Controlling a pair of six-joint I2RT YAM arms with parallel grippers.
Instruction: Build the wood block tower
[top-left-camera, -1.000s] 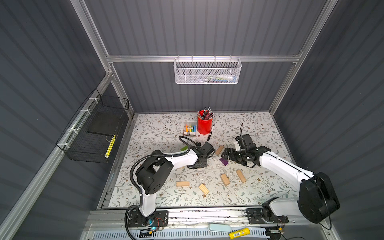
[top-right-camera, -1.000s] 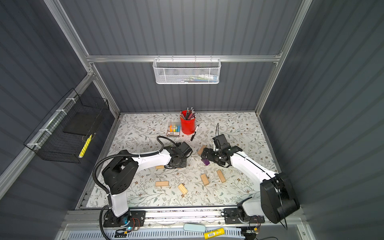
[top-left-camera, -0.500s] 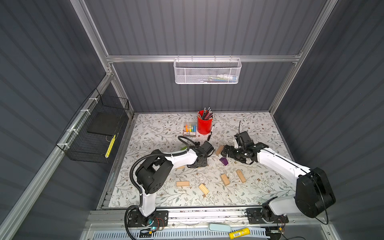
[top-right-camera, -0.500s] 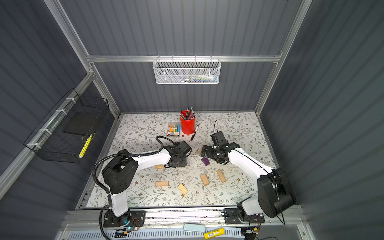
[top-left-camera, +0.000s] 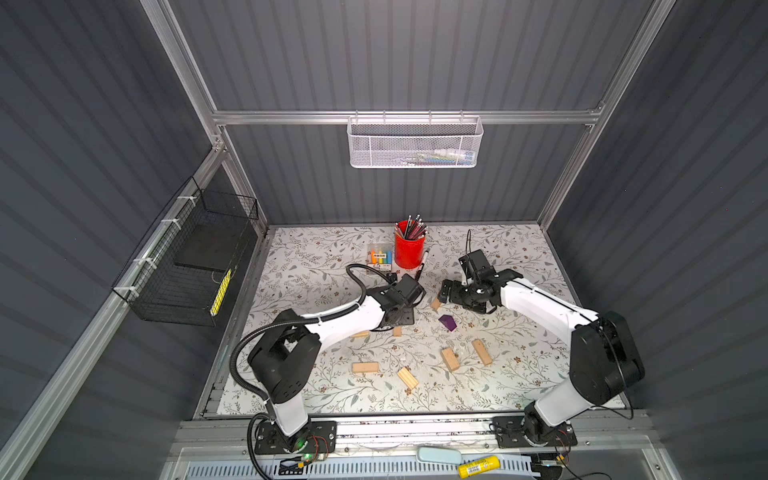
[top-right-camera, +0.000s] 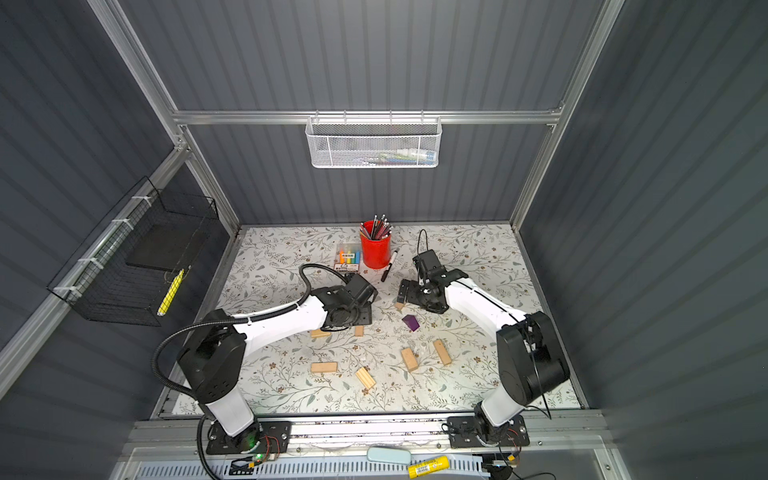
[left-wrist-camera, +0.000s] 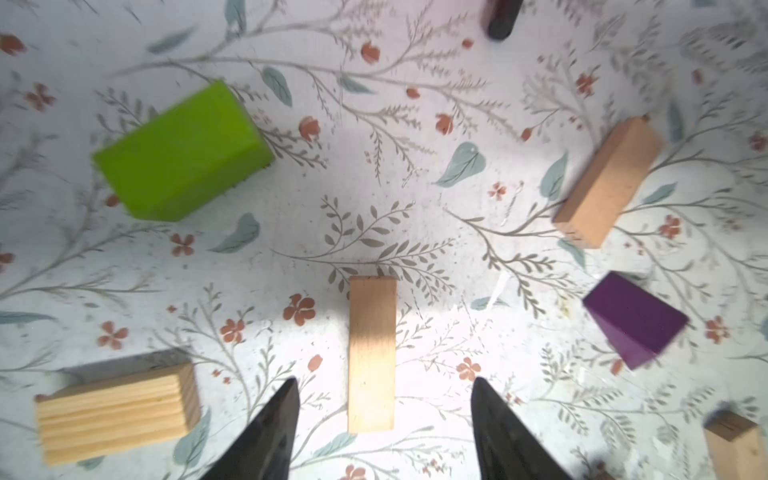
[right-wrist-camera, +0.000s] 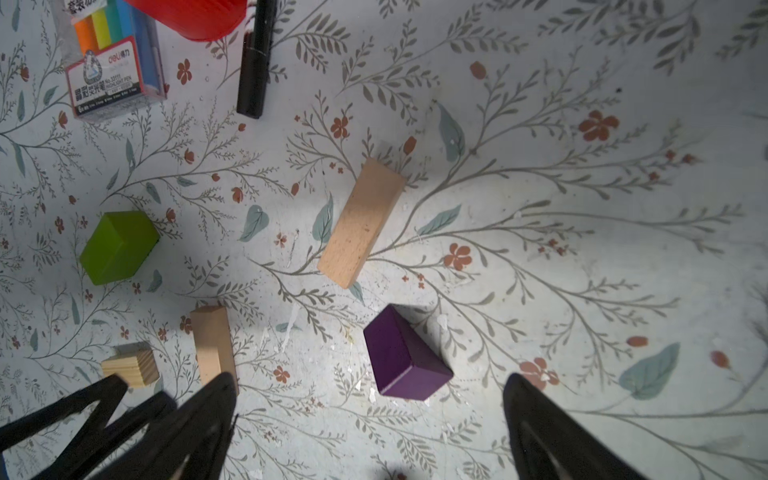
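Observation:
A pale wood block (right-wrist-camera: 361, 222) is lying at a slant by the robot's right gripper, so next the right gripper picks it up and places it parallel beside the block (left-wrist-camera: 372, 356) under the left gripper.
My left gripper (left-wrist-camera: 384, 384) is open, low over the mat. A pale wood block (left-wrist-camera: 372, 353) lies flat between its fingers, free of both. The lime green block (left-wrist-camera: 183, 153) and a grooved pale block (left-wrist-camera: 116, 411) lie beside it. My right gripper (right-wrist-camera: 370, 378) stands wide open just above the purple block (right-wrist-camera: 405, 353), holding nothing. In both top views the left gripper (top-left-camera: 401, 322) and right gripper (top-right-camera: 415, 297) face each other mid-mat. Several pale wood blocks (top-left-camera: 450, 359) lie scattered singly in front. No tower shows in any view.
A red pencil cup (top-left-camera: 409, 251), a clear box of markers (top-left-camera: 380, 257) and a black pen (right-wrist-camera: 255, 62) sit behind the grippers. A white mesh basket (top-left-camera: 415, 141) hangs on the back wall. A black wire basket (top-left-camera: 191, 266) hangs on the left wall.
My left gripper has gone from shut to open over the pale block. My right gripper has drawn back a little from the purple block, which has stayed put.

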